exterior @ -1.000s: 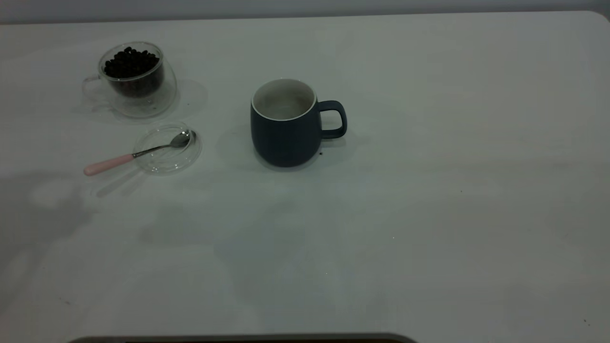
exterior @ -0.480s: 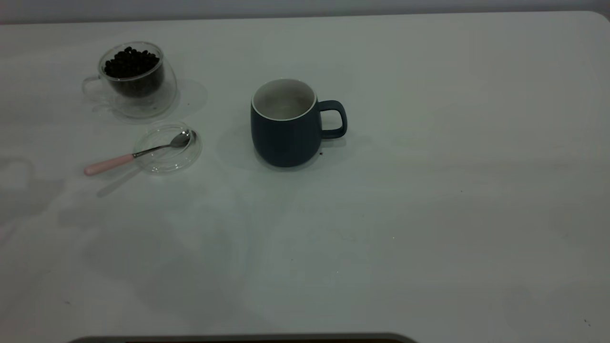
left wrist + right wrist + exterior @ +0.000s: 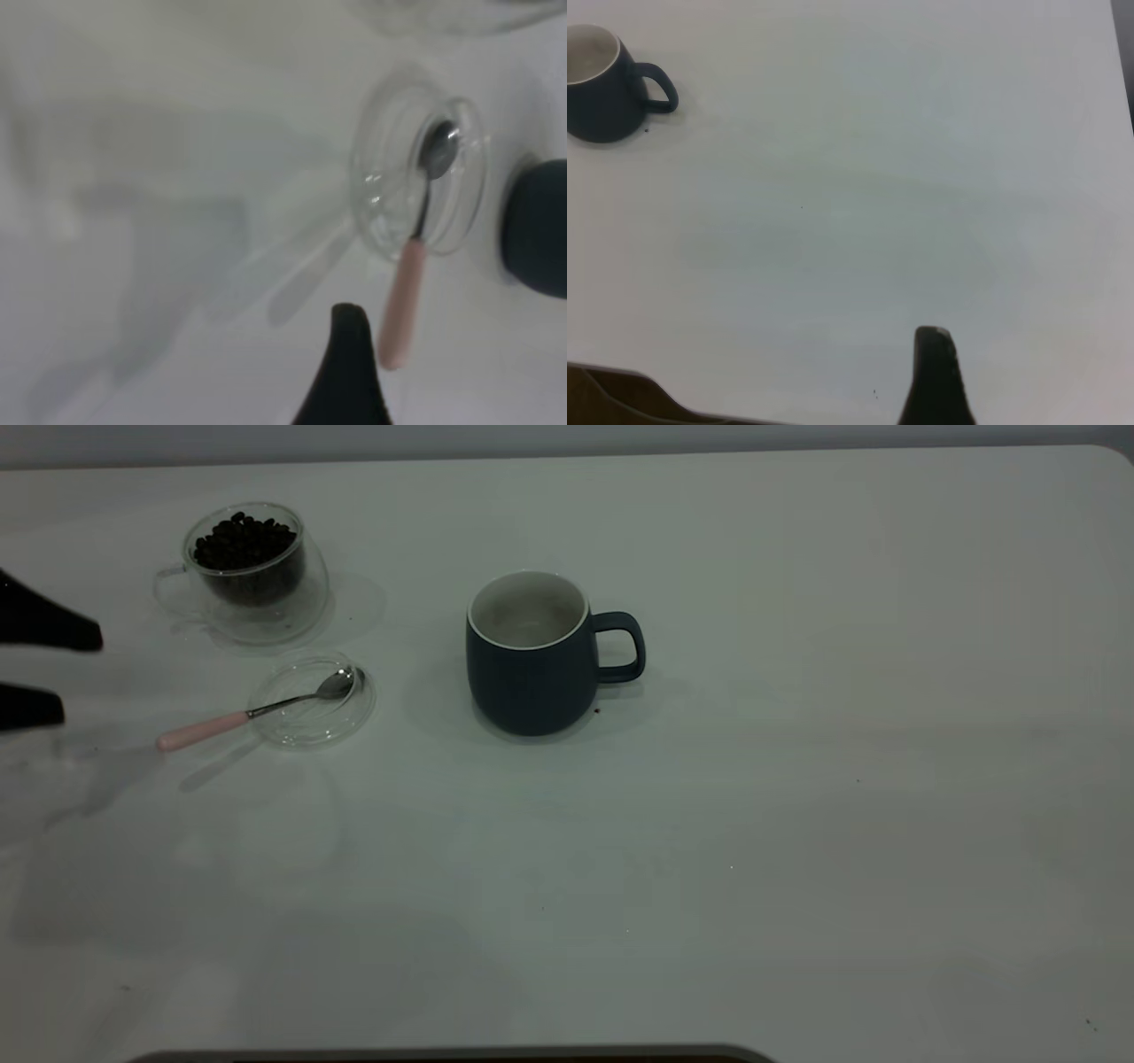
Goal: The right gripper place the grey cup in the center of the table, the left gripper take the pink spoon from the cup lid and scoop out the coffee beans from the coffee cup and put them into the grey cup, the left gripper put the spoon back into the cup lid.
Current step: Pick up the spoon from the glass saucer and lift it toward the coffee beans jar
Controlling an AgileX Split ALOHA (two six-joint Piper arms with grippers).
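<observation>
My gripper will scoop and lift only a few coffee beans with the pink spoon (image 3: pixel 204 732), because the spoon has a small, narrow bowl (image 3: pixel 337 684).
The grey cup (image 3: pixel 532 669) stands upright near the middle of the table (image 3: pixel 842 735), handle toward the right, and also shows in the right wrist view (image 3: pixel 602 88). The coffee cup (image 3: pixel 261 602), heaped with coffee beans (image 3: pixel 244 540), stands at the far left. In front of it lies the cup lid (image 3: pixel 306 722) with the pink spoon (image 3: pixel 208 728) resting in it, handle sticking out toward my left gripper (image 3: pixel 80 675). That gripper is open at the left edge, short of the handle (image 3: pixel 403 310); one of its fingers (image 3: pixel 350 372) shows beside it. My right gripper's single visible finger (image 3: pixel 935 376) hovers over bare table, far from the cup.
A tiny dark speck (image 3: pixel 596 710) lies by the grey cup's base. A dark curved edge (image 3: pixel 443 1056) runs along the near side of the table. The right half and the front of the tabletop are bare white surface.
My left gripper has come into the exterior view from the left edge, open, toward the spoon handle. Shadows on the table have shifted. Cups, lid and spoon have not moved.
</observation>
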